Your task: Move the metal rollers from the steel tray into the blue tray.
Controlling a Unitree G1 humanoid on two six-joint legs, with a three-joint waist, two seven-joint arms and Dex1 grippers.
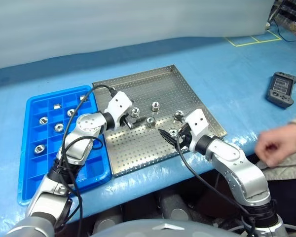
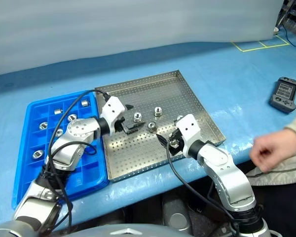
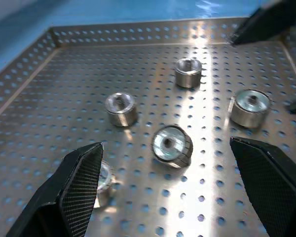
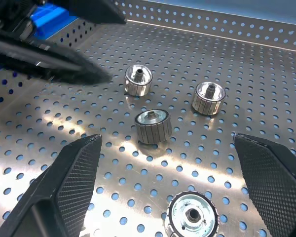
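My left gripper should keep moving toward the roller (image 1: 135, 111) nearest it, which stands upright and clear of its neighbours, until my open fingers can close on its sides (image 1: 135, 114).
The steel tray (image 1: 187, 91) lies mid-table with several metal rollers (image 1: 156, 105) loose on it. To its left is the blue tray (image 1: 34, 173), where several rollers (image 1: 58, 128) sit in single compartments. My left gripper (image 1: 130, 117) hovers open over the steel tray's left part, beside a roller (image 1: 135, 112). In the left wrist view a roller (image 3: 172, 145) lies ahead between the fingers (image 3: 74, 187). My right gripper (image 1: 171, 136) is open low over the tray's front right, around a roller (image 4: 191, 217). Neither gripper holds anything.
A person's hand (image 1: 274, 145) reaches in at the right table edge. A dark handheld controller (image 1: 282, 89) lies on the blue tabletop further right. My two grippers face each other closely over the steel tray, and cables loop from both wrists.
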